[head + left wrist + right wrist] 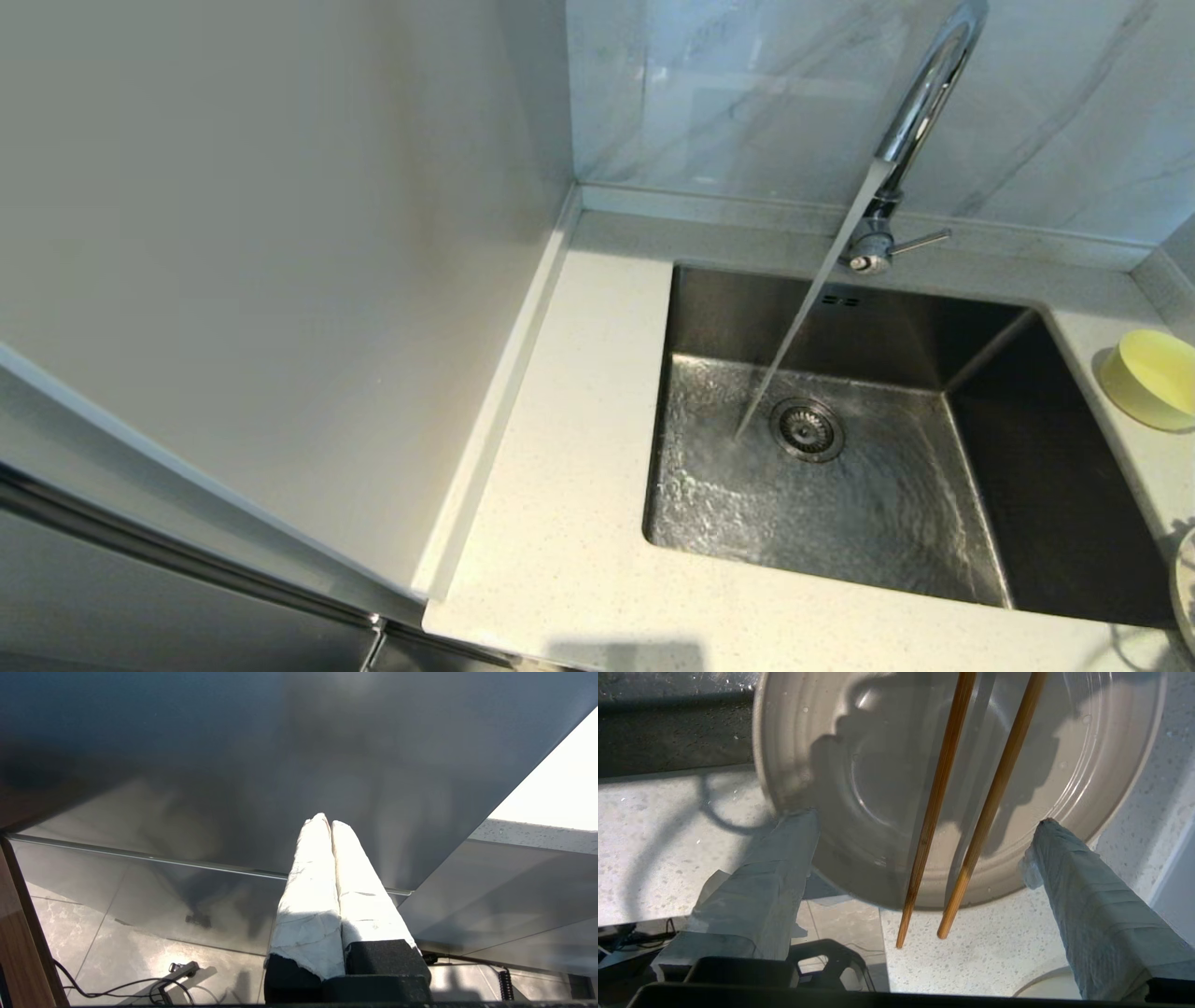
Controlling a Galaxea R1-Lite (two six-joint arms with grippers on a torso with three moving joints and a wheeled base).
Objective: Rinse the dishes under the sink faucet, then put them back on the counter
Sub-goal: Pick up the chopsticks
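Note:
A narrow gap (962, 806) separates the chopsticks across the plate, so both chopsticks (936, 806) will slide together and come up as a pair when the robot grips and lifts them.
Water runs from the chrome faucet (920, 103) into the steel sink (1046, 485). On the counter (560, 467) right of the sink sits the pale-yellow bowl (1153, 378). A sliver of the cream-white plate (1187, 583) shows at the head view's right edge. In the right wrist view the plate (878, 765) lies on the speckled counter (1008, 952), its rim overhanging the counter's edge. Both chopsticks (943, 788) lie across it. My right gripper (927, 816) is open just above, one finger on each side of the chopsticks and holding nothing. My left gripper (327, 823) is shut and empty, parked higher than the right one.
A white panel (280, 280) stands along the counter's left side, and a marble wall (747, 93) rises behind the faucet. The left gripper faces a steel cabinet front (233, 788), with floor tiles and a cable (117, 989) below. A pale round edge (1045, 991) shows by the right finger's base.

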